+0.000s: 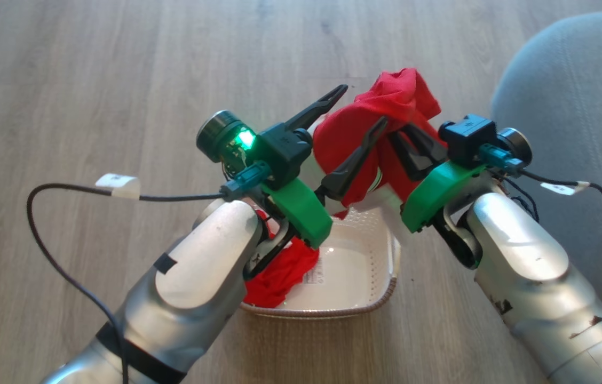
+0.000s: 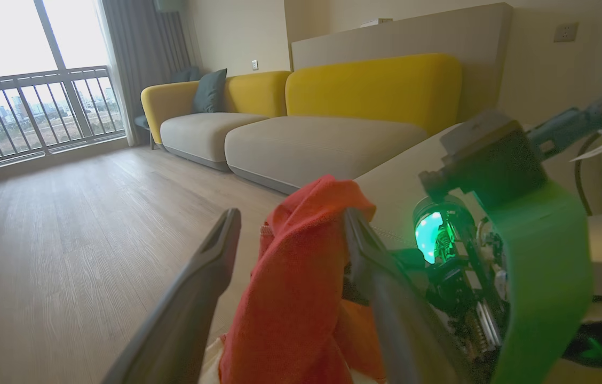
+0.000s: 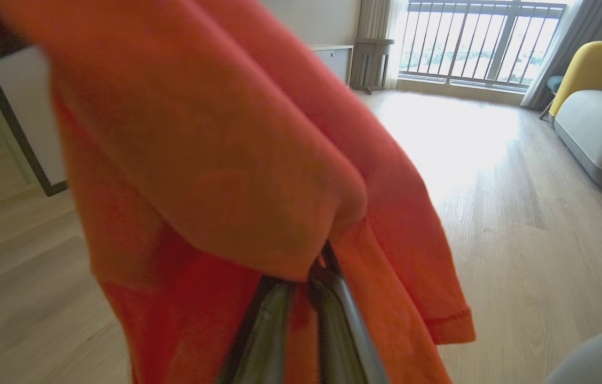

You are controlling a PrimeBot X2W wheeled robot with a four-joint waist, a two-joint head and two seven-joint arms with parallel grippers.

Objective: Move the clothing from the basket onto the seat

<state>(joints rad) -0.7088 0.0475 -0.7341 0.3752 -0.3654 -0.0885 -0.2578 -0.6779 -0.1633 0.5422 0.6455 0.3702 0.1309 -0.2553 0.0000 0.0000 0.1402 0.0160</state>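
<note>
I expect to leave the basket empty when I lift the red clothing in the basket (image 1: pixel 284 273), since the basket has a small heap next to its clear bottom (image 1: pixel 348 272).
A red garment of the clothing (image 1: pixel 381 122) hangs lifted above the cream basket (image 1: pixel 370 298), with my right gripper (image 1: pixel 398 137) shut on it; its fingertips are buried in the fabric. In the right wrist view the cloth (image 3: pixel 215 160) drapes over the closed fingers (image 3: pixel 274 325). My left gripper (image 1: pixel 355 113) stands wide open beside the garment. In the left wrist view the red fabric (image 2: pixel 295 298) hangs between its fingers (image 2: pixel 210 266) and touches the right one. More red clothing (image 1: pixel 279 277) lies in the basket's left end, partly under my left forearm. The grey seat (image 1: pixel 573 101) is at the right.
The basket stands on a wooden floor (image 1: pixel 93 80). A yellow-backed sofa (image 2: pixel 333 106) with grey cushions stands across the room, and a balcony window (image 2: pixel 23 80) lies beyond it. Black cables (image 1: pixel 55 192) trail from both wrists.
</note>
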